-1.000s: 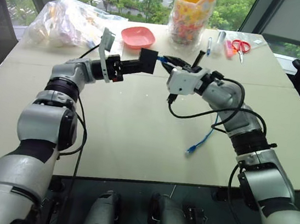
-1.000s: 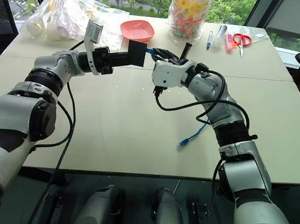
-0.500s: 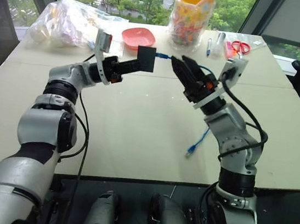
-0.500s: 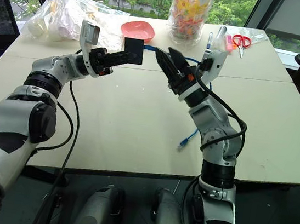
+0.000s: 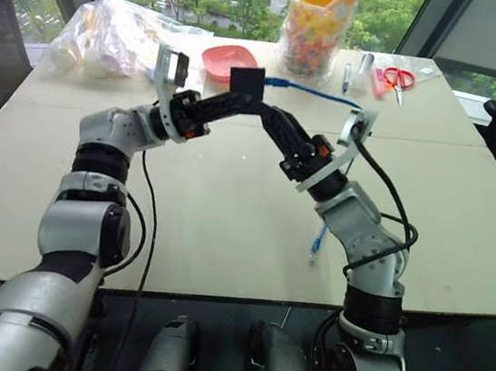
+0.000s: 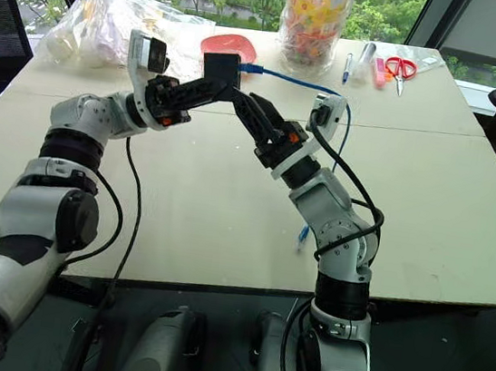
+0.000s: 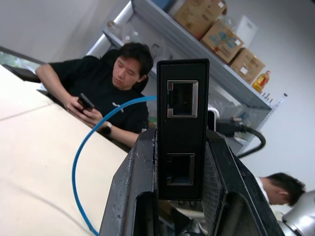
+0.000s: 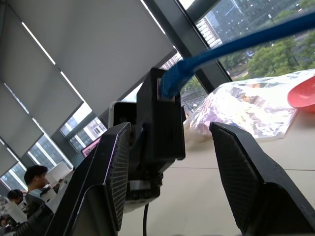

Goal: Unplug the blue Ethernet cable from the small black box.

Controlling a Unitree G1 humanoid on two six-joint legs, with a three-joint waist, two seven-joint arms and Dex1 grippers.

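Observation:
Only the plug's blue boot [image 5: 277, 82] can be seen outside the port [image 8: 160, 90], so I expect its clear tip, hidden in the box, to slide out when I pull.
My left gripper [image 5: 234, 98] is shut on the small black box [image 5: 246, 83] and holds it up above the table, tilted upward. The box [image 7: 182, 128] stands clamped on edge between the left fingers [image 7: 129, 196], two of its ports empty. The blue Ethernet cable [image 5: 320, 92] is plugged into the box's right side by its plug [image 8: 170, 78]; it arcs right, then drops to its free end [image 5: 317, 245] on the table. My right gripper [image 5: 270, 120] stands open just below and right of the box, its fingers [image 8: 106, 182] spread on either side of the box and touching neither it nor the cable.
At the table's far side lie a pink bowl [image 5: 228, 59], a colourful patterned bucket wrapped in clear plastic [image 5: 317, 25], a clear plastic bag [image 5: 112, 35], pens [image 5: 347, 70] and red scissors [image 5: 393, 75]. A person in black [image 7: 113, 93] sits beyond the table.
The right gripper has come off the cable by the box, opened, and swung round to point up at the box from below. The left gripper has tilted the box upward.

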